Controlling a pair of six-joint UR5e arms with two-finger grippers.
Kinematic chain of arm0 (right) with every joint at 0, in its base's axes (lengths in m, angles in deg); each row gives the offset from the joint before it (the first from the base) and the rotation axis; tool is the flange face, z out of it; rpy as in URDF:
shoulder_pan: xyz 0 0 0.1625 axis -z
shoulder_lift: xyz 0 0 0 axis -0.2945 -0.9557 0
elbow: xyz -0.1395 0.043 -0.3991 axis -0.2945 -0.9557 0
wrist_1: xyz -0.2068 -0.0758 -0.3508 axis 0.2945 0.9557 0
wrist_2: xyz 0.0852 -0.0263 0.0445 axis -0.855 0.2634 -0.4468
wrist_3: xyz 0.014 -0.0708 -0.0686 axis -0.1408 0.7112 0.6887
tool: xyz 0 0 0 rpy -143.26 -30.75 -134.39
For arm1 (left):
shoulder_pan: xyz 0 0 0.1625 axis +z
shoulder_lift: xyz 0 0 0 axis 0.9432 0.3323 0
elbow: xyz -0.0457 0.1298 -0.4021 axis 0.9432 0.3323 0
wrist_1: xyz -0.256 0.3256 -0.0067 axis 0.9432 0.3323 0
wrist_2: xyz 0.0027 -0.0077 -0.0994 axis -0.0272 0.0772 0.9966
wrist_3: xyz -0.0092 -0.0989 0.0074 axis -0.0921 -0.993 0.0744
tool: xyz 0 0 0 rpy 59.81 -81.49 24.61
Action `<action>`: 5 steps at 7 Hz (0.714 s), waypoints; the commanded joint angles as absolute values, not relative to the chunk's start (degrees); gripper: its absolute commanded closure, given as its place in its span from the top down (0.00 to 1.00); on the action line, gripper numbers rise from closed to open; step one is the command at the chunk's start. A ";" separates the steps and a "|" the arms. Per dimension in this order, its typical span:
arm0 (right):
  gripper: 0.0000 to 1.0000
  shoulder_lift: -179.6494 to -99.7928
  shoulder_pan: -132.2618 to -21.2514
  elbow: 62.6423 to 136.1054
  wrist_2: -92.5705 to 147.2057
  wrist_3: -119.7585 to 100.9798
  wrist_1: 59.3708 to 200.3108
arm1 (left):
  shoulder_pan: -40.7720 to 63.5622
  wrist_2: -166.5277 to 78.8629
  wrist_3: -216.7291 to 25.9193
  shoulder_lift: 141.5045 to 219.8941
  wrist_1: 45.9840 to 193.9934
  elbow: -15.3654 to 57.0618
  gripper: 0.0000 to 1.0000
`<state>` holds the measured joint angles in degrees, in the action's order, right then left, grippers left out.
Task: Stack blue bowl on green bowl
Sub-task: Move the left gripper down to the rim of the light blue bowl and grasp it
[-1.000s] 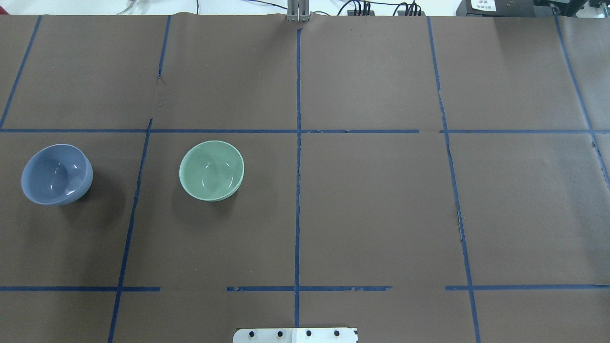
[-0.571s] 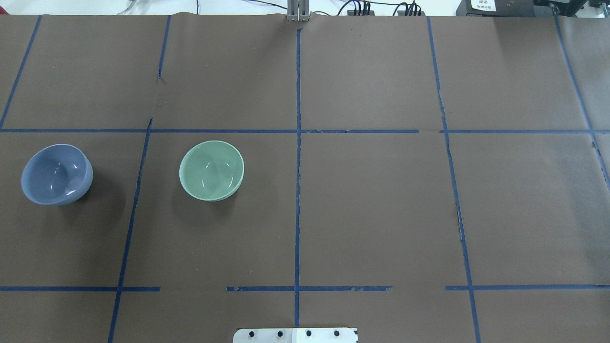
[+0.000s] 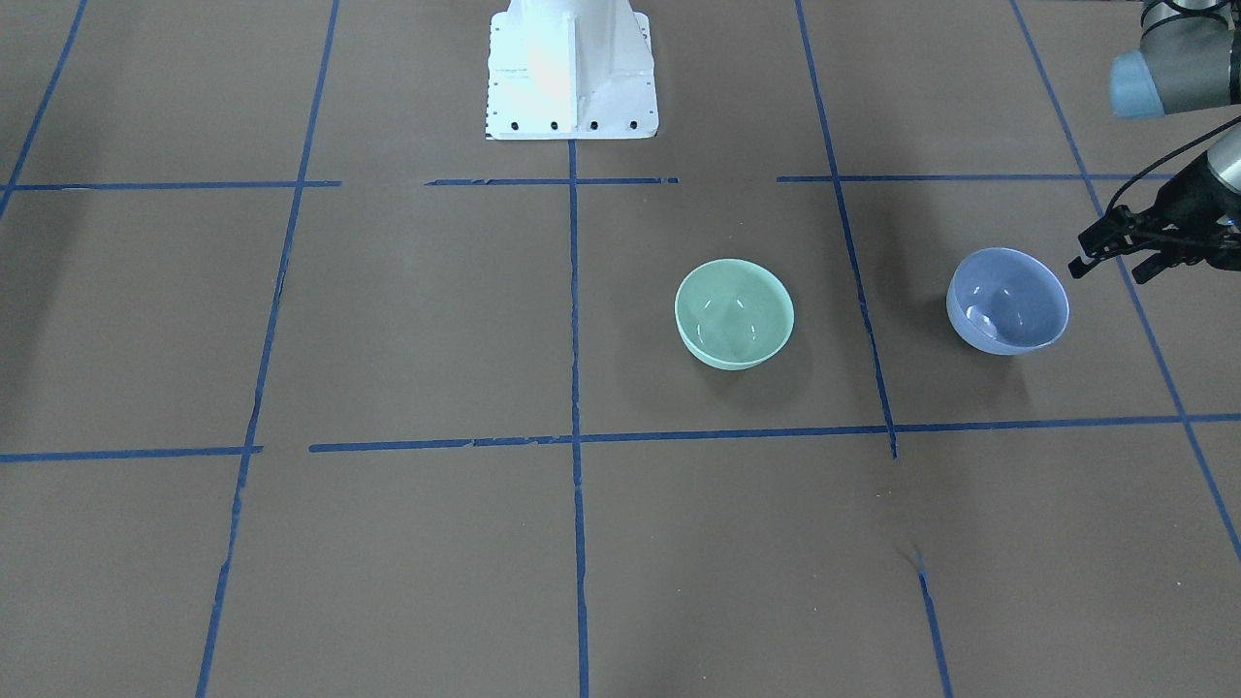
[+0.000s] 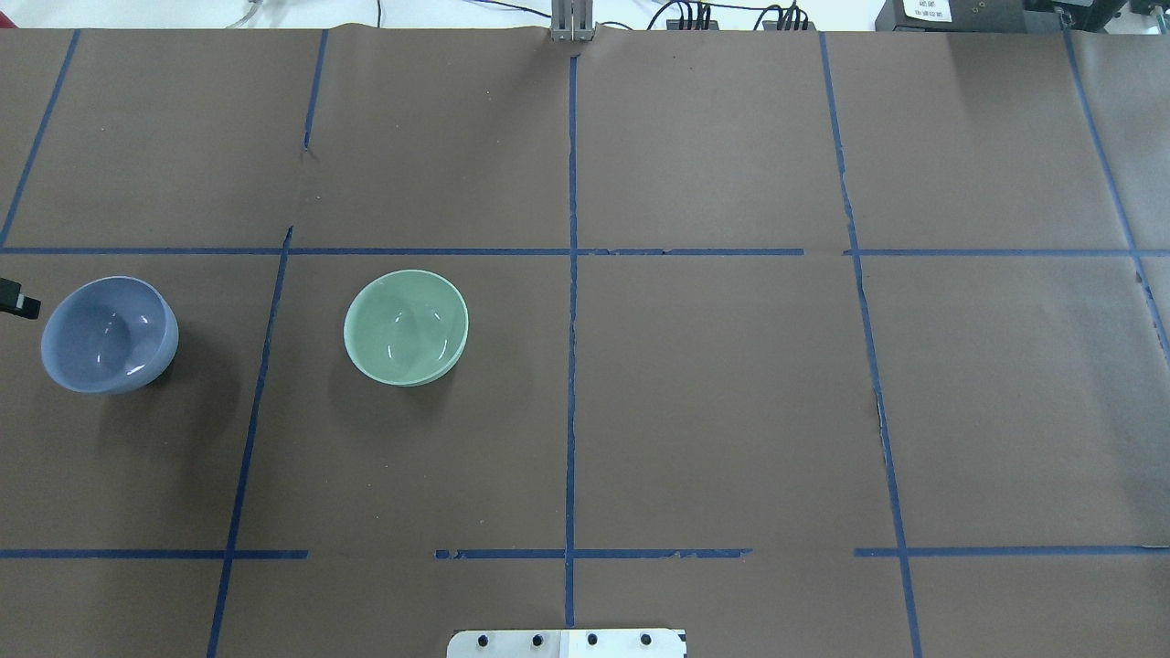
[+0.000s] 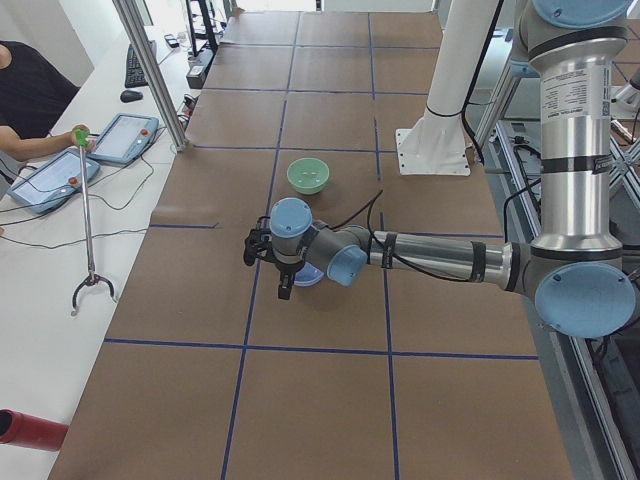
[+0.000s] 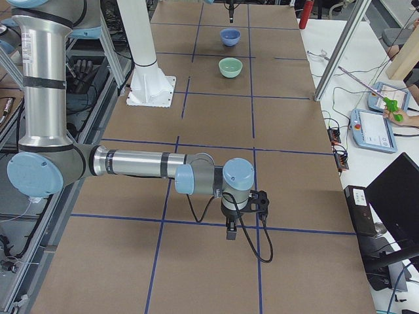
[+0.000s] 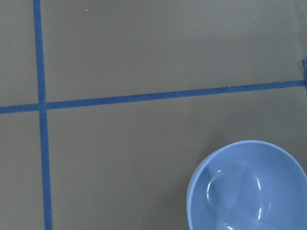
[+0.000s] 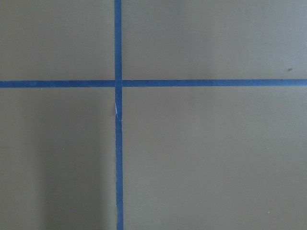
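The green bowl's empty opening (image 3: 734, 312) matches the blue bowl's width (image 3: 1007, 301), so I expect the blue bowl to nest almost rim to rim with the green bowl when I lower it.
The blue bowl (image 4: 108, 335) stands upright and empty at the table's left side; it also shows in the front view (image 3: 1008, 301) and the left wrist view (image 7: 249, 187). The green bowl (image 4: 406, 326) stands upright and empty a short way to its right, also in the front view (image 3: 734, 313). The bowls are apart. My left gripper (image 3: 1108, 271) is open and empty, just outside the blue bowl's outer rim; only its tip (image 4: 18, 302) shows in the overhead view. My right gripper (image 6: 229, 227) hovers open over bare table far from both bowls.
The white robot base plate (image 3: 572, 68) sits at the table's near middle edge. Blue tape lines grid the brown table cover. An operator's bench with tablets (image 5: 125, 135), a grabber stick (image 5: 88, 220) and a metal post (image 5: 150, 70) lie along the far side.
My left gripper's tip has come into the overhead view at the left edge, beside the blue bowl. Neither bowl has moved.
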<state>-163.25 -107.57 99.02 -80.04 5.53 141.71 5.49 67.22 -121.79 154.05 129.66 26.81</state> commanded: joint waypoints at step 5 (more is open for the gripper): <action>1.00 -163.25 -107.56 99.02 -80.00 5.53 141.69 | 12.67 64.45 -126.82 157.33 136.34 18.65 0.40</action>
<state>-163.25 -107.57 99.02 -80.01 5.53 141.73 12.58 64.46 -127.23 156.94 136.22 19.04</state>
